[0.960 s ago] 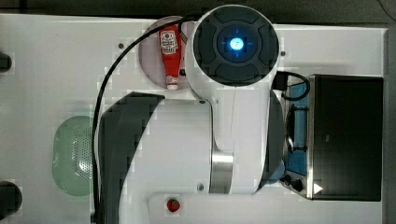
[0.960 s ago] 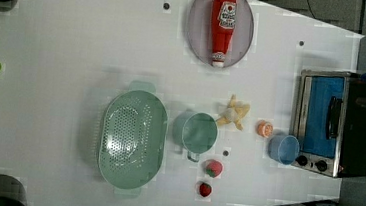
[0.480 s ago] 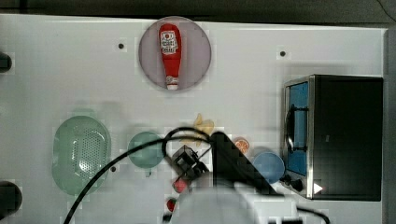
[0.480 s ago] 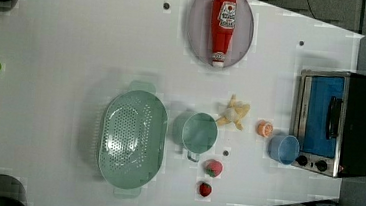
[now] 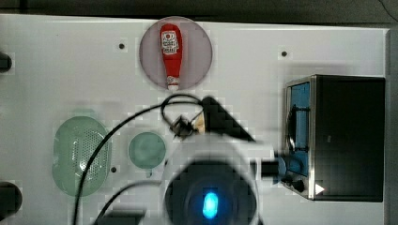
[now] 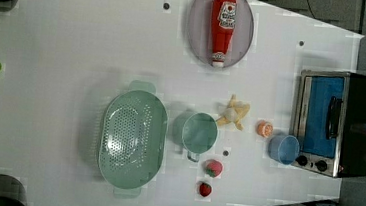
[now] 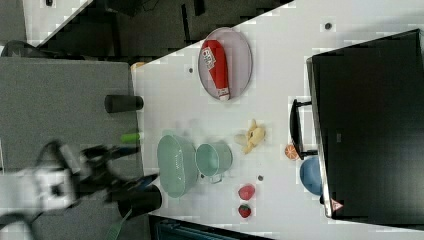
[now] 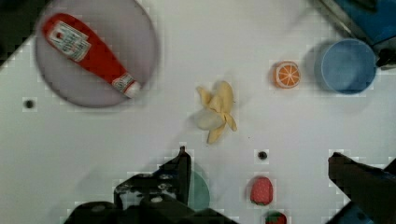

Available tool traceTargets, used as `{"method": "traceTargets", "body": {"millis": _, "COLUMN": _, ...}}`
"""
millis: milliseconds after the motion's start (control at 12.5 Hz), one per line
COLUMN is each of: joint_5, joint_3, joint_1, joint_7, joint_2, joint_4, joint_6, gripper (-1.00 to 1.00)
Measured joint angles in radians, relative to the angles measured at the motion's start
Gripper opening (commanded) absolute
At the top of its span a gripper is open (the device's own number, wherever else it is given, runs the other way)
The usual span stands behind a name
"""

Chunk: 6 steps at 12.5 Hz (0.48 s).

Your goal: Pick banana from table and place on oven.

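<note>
The banana's splayed flaps (image 6: 241, 109) look thick and round, so I expect the peel (image 6: 234, 110) to stay spread in the same shape when I pick up the banana.
The banana (image 8: 215, 112), pale yellow with splayed peel, lies on the white table (image 6: 75, 48) between the ketchup plate and the orange slice; it also shows as the banana (image 6: 234, 112) and the banana (image 7: 252, 136). In the wrist view my gripper (image 8: 258, 157) hangs above the table, open wide, a short way from the banana, with nothing held. The arm (image 5: 211, 187) is blurred and covers most of the banana (image 5: 200, 123) in the top view. The oven (image 6: 334, 124) stands shut at the left view's right, its black top (image 7: 370, 125) bare.
A ketchup bottle (image 6: 221, 28) lies on a grey plate (image 6: 199, 14). Close to the banana are an orange slice (image 6: 264, 128), a blue cup (image 6: 283, 148), a green cup (image 6: 199, 133), a green colander (image 6: 132, 139) and two strawberries (image 6: 213, 168).
In the top view the arm has swung from over the table's middle down to the top view's lower edge, its hand now over the banana. The banana has not moved.
</note>
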Motion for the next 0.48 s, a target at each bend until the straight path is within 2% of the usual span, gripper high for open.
{"method": "traceTargets", "body": {"millis": 240, "joint_5": 0.001, "joint_3": -0.014, "joint_1": -0.008, "joint_7": -0.002, "joint_2": 0.212, "joint_4": -0.125, "joint_6": 0.255, "gripper": 1.0}}
{"method": "traceTargets", "body": {"millis": 480, "joint_5": -0.003, "joint_3": -0.009, "joint_1": -0.027, "joint_7": -0.002, "joint_2": 0.428, "joint_4": -0.201, "joint_6": 0.422, "gripper": 1.0}}
